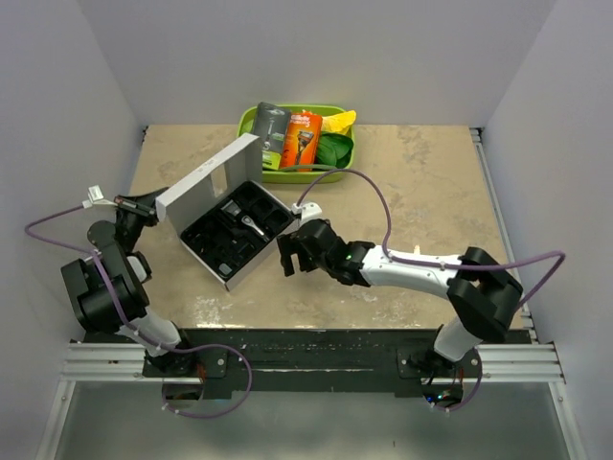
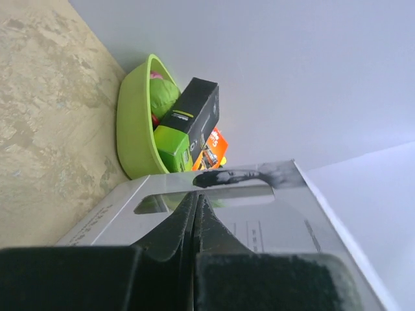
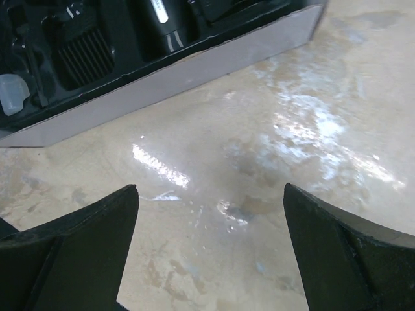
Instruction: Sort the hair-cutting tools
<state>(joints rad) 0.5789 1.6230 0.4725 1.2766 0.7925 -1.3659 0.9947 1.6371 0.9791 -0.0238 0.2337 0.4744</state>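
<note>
The grey box (image 1: 239,232) is lying crooked and its lid is up, so the robot's left gripper should move back off the box's lid and push the box's side (image 1: 205,265) to make the box straight.
An open grey box (image 1: 251,271) holds a black moulded tray. The black hair clipper (image 1: 251,225) lies in the tray, and its body shows in the right wrist view (image 3: 159,26). A ribbed black guide comb (image 3: 81,48) sits in a slot beside it. I cannot pick out the small curved piece. The box lid (image 1: 206,182) stands raised. My left gripper (image 1: 148,204) is shut with its tips (image 2: 196,196) against the lid (image 2: 259,227). My right gripper (image 1: 287,257) is open and empty over bare table, just off the box's near right wall (image 3: 194,65).
A lime green bin (image 1: 338,171) at the back holds the orange razor package (image 1: 304,141), the grey-and-green razor package (image 1: 271,134) and yellow and green items. The bin also shows in the left wrist view (image 2: 133,123). White walls enclose the table.
</note>
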